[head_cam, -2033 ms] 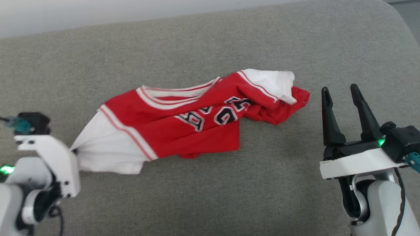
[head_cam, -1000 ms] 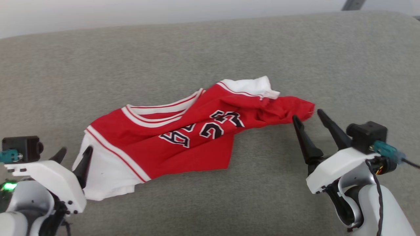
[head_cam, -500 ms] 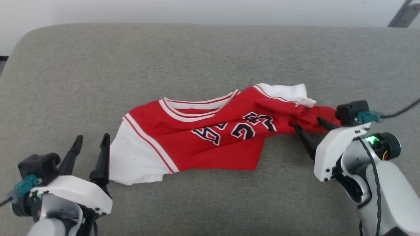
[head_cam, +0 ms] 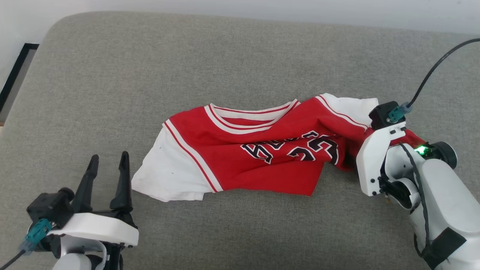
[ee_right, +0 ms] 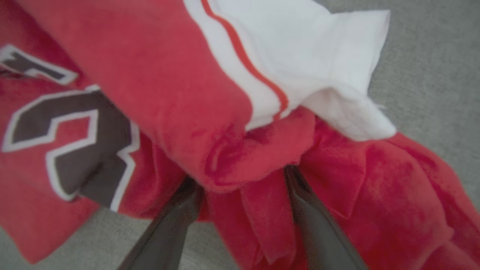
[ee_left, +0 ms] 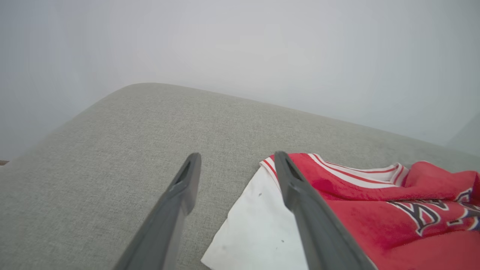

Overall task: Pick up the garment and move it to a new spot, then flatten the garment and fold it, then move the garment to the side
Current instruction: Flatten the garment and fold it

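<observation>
I expect the garment's red body point(head_cam: 272, 177) to open out much longer when I lift the white sleeves, because the number sinks into folds point(head_cam: 320, 148) below the garment's collar.
The garment point(head_cam: 262, 157), a red jersey with white sleeves and a black-and-white number, lies crumpled across the grey cushion. My left gripper point(head_cam: 108, 157) stands open just left of the white left sleeve point(head_cam: 165, 180), not touching it. In the left wrist view that gripper point(ee_left: 237, 155) is empty, with the garment point(ee_left: 375, 210) to its right. My right wrist housing point(head_cam: 378, 150) hangs over the garment's bunched right end. In the right wrist view the right gripper point(ee_right: 240, 180) has its fingers apart and pushed into the red folds point(ee_right: 262, 210). Their tips are hidden under cloth.
The grey cushion point(head_cam: 225, 56) stretches wide around the garment, with a rounded corner at the upper left. Beyond that corner there is a dark strip point(head_cam: 15, 75). A black cable point(head_cam: 431, 71) arcs up from my right wrist. A pale wall runs behind.
The head camera has shifted. My left gripper let go of the white sleeve and now stands open beside it. My right gripper has moved into the garment's bunched right end.
</observation>
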